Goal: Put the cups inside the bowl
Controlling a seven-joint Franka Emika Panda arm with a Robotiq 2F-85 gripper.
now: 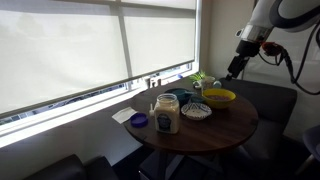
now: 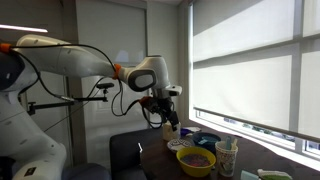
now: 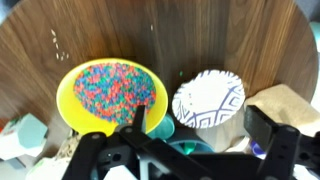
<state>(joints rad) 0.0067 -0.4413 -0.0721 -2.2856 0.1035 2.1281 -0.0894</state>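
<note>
My gripper should swing outward to the right and grab the tall patterned cup (image 2: pixel 227 157) by its rim first, because the gripper is empty over the white bowl (image 3: pixel 208 98) and that cup stands past the yellow bowl.
The white bowl with a dark blue pattern (image 3: pixel 208 100) sits on the round wooden table beside a yellow bowl; it also shows in an exterior view (image 1: pixel 196 110). A teal cup (image 3: pixel 163 127) stands against the yellow bowl's rim, and a darker teal bowl (image 3: pixel 190 147) sits just behind it, partly hidden by my gripper. In an exterior view the teal cup and the darker teal bowl (image 1: pixel 176 99) stand behind the patterned bowl. My gripper (image 3: pixel 200 123) is open and empty, well above the bowls; it shows in both exterior views (image 1: pixel 232 70) (image 2: pixel 158 110).
A yellow bowl (image 3: pixel 105 90) (image 1: pixel 220 97) (image 2: pixel 196 160) holds coloured beads. A tall clear jar with no lid (image 1: pixel 166 115) on, a flat blue disc (image 1: pixel 139 121) and a white napkin (image 1: pixel 123 115) stand on the table. A window with blinds is close behind.
</note>
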